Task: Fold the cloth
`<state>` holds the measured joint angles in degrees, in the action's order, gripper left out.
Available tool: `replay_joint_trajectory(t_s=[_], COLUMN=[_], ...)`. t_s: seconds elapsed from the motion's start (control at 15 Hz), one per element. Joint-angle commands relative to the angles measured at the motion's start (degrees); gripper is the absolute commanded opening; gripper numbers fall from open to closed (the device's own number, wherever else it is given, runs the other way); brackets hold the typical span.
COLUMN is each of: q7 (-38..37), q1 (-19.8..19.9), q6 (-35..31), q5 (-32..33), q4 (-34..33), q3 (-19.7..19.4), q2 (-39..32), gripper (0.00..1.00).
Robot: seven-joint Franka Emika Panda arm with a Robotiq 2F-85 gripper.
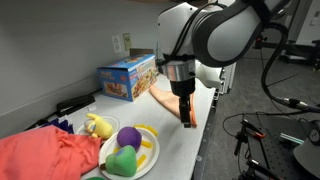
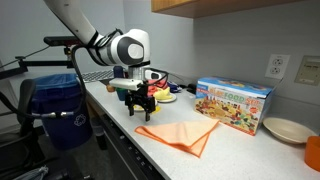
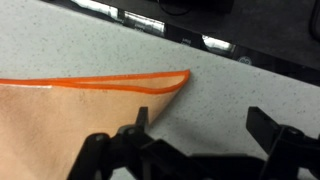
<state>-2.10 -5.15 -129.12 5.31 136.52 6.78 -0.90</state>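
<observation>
The gripper's open fingers have mostly counter [image 3: 202, 118] between them, and the cloth's corner tip [image 3: 184, 77] is closer to the robot's base than they are, so the robot should move back, turn and pinch that corner tip.
An orange cloth [image 2: 180, 133] lies flat on the grey counter, folded to a pointed shape. In the wrist view the cloth [image 3: 60, 120] fills the lower left, its corner tip pointing right. My gripper [image 3: 205, 120] is open and empty, hovering just above the counter at that corner; one finger is over the cloth's edge, the other over bare counter. In both exterior views the gripper [image 2: 141, 100] [image 1: 185, 112] hangs close over the cloth's end [image 1: 168, 92].
A colourful toy box [image 2: 233, 104] stands by the wall behind the cloth. A plate [image 1: 148, 130] with plush fruit, a yellow toy [image 1: 99, 125] and a red-orange fabric [image 1: 45, 155] lie further along. A beige plate [image 2: 287, 130] sits beyond the box. A blue bin [image 2: 60, 105] stands off the counter.
</observation>
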Motion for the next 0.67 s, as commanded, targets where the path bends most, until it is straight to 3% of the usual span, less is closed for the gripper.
replay_joint_trajectory(t_s=[0.0, 0.4, 0.6], q7=[1.8, 0.27, -0.06], q1=[-1.36, -2.75, -2.96], q6=[3.38, 5.42, 8.29], q5=[3.44, 11.21, 13.53], q4=[-4.3, -7.91, -7.63], q3=[0.51, 0.17, 0.09], q2=[-4.83, -8.81, -7.38], gripper=[1.0, 1.0, 1.0])
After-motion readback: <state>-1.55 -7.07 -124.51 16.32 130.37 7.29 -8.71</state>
